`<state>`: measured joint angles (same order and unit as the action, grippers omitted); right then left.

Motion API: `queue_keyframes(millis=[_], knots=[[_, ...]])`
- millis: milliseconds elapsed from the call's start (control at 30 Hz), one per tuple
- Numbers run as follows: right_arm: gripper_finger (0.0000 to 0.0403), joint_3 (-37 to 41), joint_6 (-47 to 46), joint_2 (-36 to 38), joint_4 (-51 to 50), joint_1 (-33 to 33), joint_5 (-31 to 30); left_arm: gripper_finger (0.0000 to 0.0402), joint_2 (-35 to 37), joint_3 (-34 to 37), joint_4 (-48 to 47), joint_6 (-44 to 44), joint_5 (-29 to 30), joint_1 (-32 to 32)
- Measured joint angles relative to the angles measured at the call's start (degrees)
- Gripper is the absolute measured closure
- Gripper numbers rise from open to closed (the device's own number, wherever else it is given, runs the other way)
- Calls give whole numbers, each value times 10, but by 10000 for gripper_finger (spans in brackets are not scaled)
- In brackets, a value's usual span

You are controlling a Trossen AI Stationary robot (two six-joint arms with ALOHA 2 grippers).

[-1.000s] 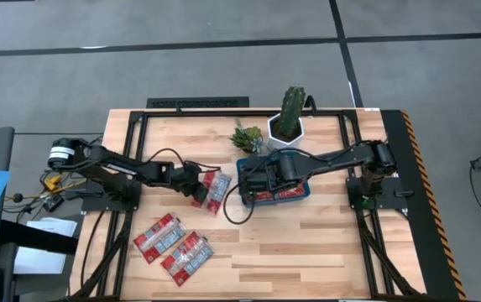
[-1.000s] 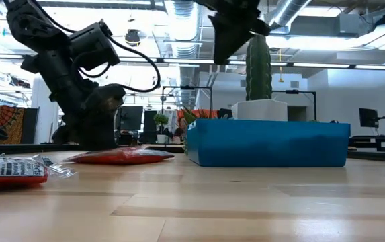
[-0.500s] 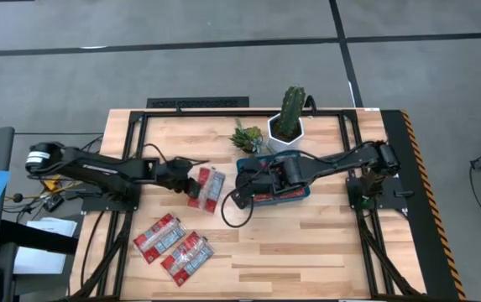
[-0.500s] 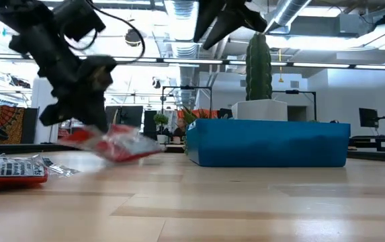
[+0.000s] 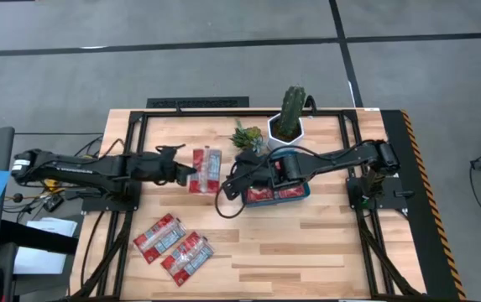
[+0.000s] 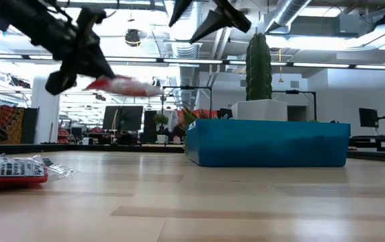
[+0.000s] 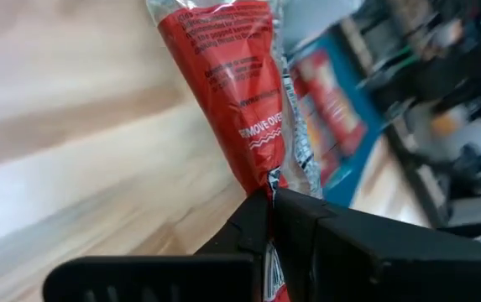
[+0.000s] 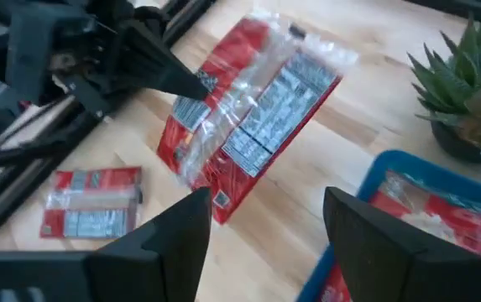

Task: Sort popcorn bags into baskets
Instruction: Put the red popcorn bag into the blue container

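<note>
The popcorn bag (image 5: 207, 170) sticks out level beyond my left gripper's fingertips (image 5: 191, 174), so my right gripper can take hold of its free side next.
My left gripper (image 5: 191, 174) is shut on one red popcorn bag (image 5: 206, 169), held in the air left of the blue basket (image 5: 305, 186). The basket has red bags (image 5: 274, 195) lying in it. My right gripper (image 5: 230, 179) hangs open at the basket's left end, close to the held bag (image 8: 253, 109) and apart from it. Two more bags (image 5: 173, 245) lie flat on the table at the near left. My left gripper pinches the bag's left long edge (image 8: 196, 94) between its two fingers (image 7: 261, 220). The fingers come level from the table's left. The bag sticks out beyond the fingertips toward the right, roughly level (image 6: 121, 85), lifted clear of the table.
A white pot with a cactus (image 5: 288, 117) and a small green succulent (image 5: 247, 137) stand just behind the basket. A black frame (image 5: 198, 103) runs along the table's edges. Bare wood lies at the near right.
My left gripper has risen with the bag and drifted a little toward the far edge; the bag has come off the table and hangs clear. My right gripper has moved from over the basket toward the table's left, nearer the bag, and has opened.
</note>
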<state>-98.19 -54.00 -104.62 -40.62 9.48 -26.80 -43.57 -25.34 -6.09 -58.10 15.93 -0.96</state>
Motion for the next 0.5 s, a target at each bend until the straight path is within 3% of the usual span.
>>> queue_keyframes(millis=[267,500], knots=[[153,0,33,0,107,-19,54,401,104,0,52,39,66,27],[153,0,67,2,184,-39,90,401,145,-1,113,90,86,48]])
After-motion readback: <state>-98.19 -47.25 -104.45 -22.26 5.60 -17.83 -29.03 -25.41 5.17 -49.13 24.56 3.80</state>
